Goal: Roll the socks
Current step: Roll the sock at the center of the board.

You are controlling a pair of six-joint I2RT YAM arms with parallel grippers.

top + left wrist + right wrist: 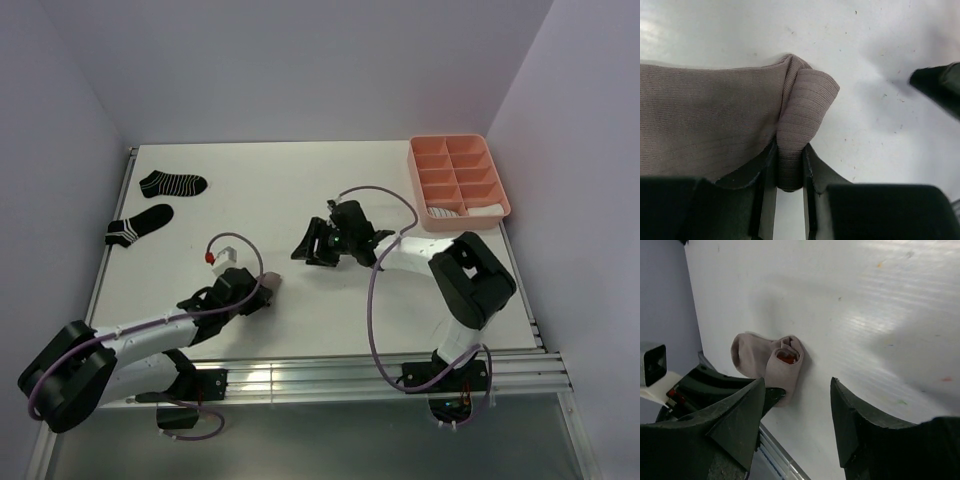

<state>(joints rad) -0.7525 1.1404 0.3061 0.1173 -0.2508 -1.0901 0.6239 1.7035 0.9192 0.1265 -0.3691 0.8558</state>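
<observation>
The taupe sock's rolled end (783, 374) is wrapped closely around its red core (788, 357), so I expect the roll to stay wound with its tail trailing when I move it.
A taupe sock (715, 115) lies on the white table. One folded end of it is pinched between my left gripper's (790, 152) jaws. From above, that sock (268, 287) shows only as a small patch at the left gripper (262, 292). In the right wrist view the same sock (752, 355) is partly rolled, with red showing in its open cuff (787, 358). My right gripper (797, 405) stands open a short way from it, holding nothing, and sits mid-table (308, 250). Two black white-striped socks (172, 183) (140, 224) lie flat at the far left.
A pink compartment tray (440, 150) stands at the back right, with white socks (468, 211) in its near compartments. A metal rail (380, 365) runs along the table's near edge. Grey walls enclose the table on three sides.
</observation>
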